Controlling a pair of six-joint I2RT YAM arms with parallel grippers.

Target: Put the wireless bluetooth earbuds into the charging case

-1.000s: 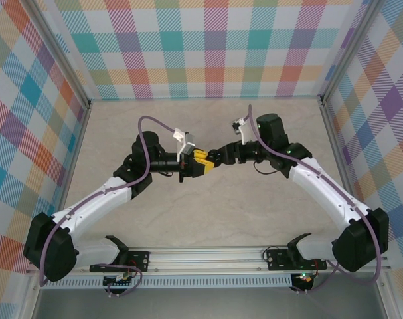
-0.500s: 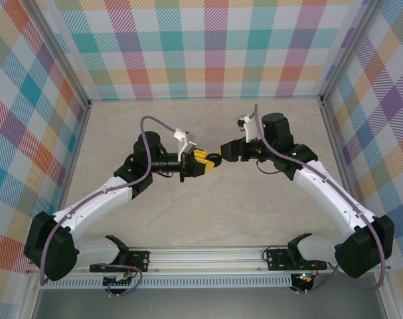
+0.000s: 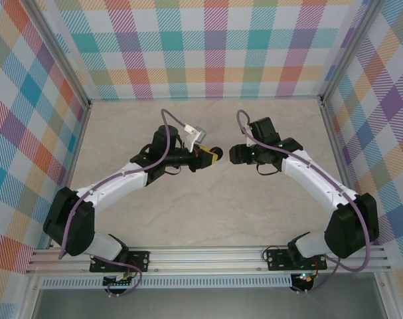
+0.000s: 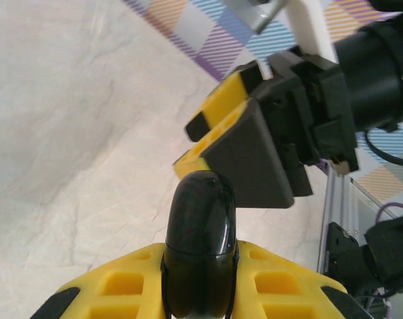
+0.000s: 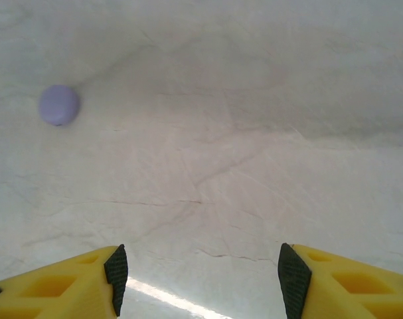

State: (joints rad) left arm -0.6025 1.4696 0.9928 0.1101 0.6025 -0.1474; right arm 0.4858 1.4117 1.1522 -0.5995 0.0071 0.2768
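The lid is shut on the charging case (image 4: pixel 201 216) and the marbled table (image 3: pixel 212 177) below is clear. My left gripper should keep going down and let go there.
My left gripper (image 4: pixel 200 279) is shut on a glossy black rounded charging case (image 4: pixel 200 226), which sticks out past the yellow fingers; a seam runs across it and its lid looks closed. In the top view the left gripper (image 3: pixel 210 155) holds the case (image 3: pixel 217 151) above the middle of the table. My right gripper (image 3: pixel 233 154) is to the right of it with a small gap, and its yellow fingertips (image 4: pixel 218 100) point down at the table. The right gripper (image 5: pixel 201 272) is open with nothing between its pads. The earbuds are out of view.
A small lilac round piece (image 5: pixel 59 105) lies on the pale marbled table (image 3: pixel 208 206) ahead and to the left of the right gripper. Checked walls (image 3: pixel 208 46) close in the back and both sides. A metal rail (image 3: pixel 208 256) runs along the near edge.
The two grippers were touching at the case; now they are apart. Both arms have come down closer to the table, and the right gripper has drawn back to the right and opened a little wider.
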